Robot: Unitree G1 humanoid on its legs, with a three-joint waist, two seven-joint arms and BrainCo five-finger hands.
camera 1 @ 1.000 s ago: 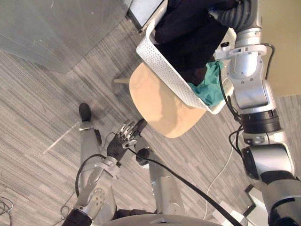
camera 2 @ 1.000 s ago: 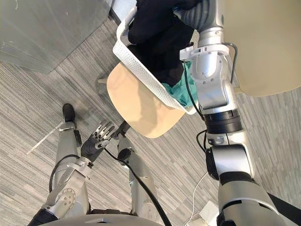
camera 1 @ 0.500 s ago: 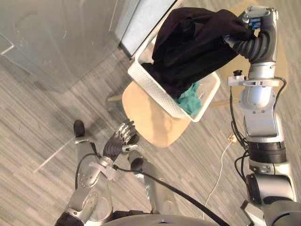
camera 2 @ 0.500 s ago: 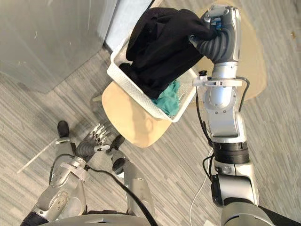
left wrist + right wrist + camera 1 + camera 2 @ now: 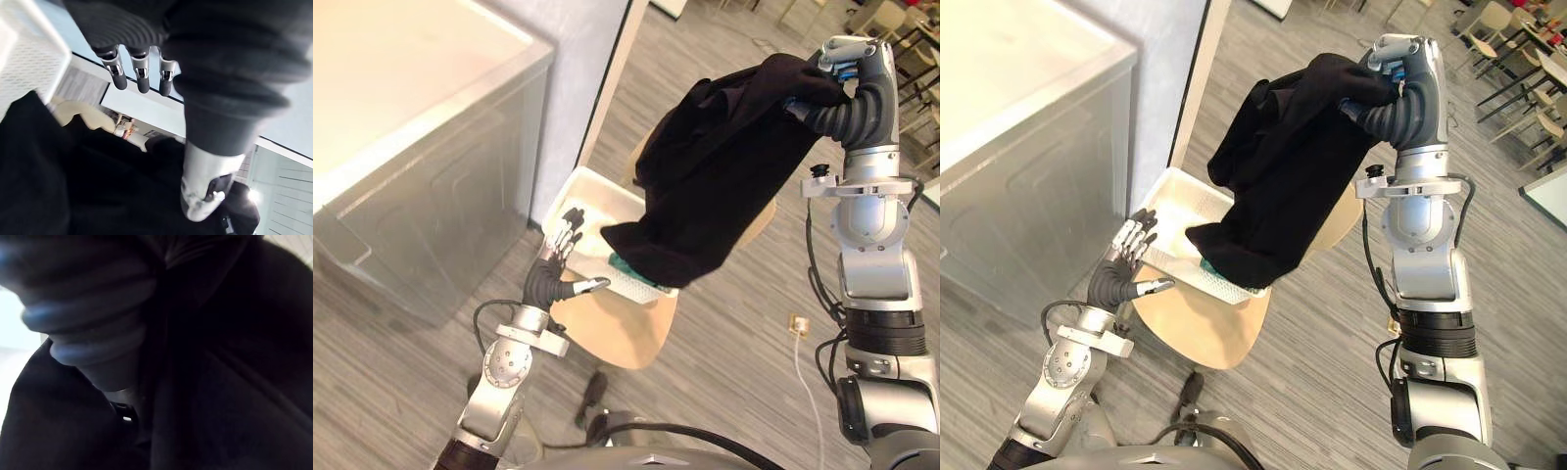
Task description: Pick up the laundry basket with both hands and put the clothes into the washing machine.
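My left gripper will get covered by the black garment point(image 5: 729, 162) flopping over when I carry it, because the garment hangs in broad limp folds point(image 5: 671, 240).
A black garment point(image 5: 720, 196) hangs in the air from my raised right hand point(image 5: 1386, 116), which grips the cloth. Its lower hem dangles over the white perforated laundry basket point(image 5: 579, 201). The basket rests on a wooden chair point(image 5: 617, 328) and holds a teal cloth point(image 5: 622, 264). My left hand point(image 5: 553, 269) is open beside the basket's near left rim, fingers straight, holding nothing. In the left wrist view its fingers point(image 5: 142, 78) point past the basket wall point(image 5: 24, 63) toward the black garment point(image 5: 98, 186). The washing machine point(image 5: 411, 147) stands at the left.
A blue-grey pillar point(image 5: 578, 78) rises behind the basket, next to the machine. On the floor to the right lie a white cable and a socket point(image 5: 798, 323). Chairs and tables point(image 5: 1508, 39) stand far back on the right.
The camera has tilted up, bringing the washing machine's top into view. My right hand has drawn the black garment up out of the basket. My left hand has risen to the basket's rim.
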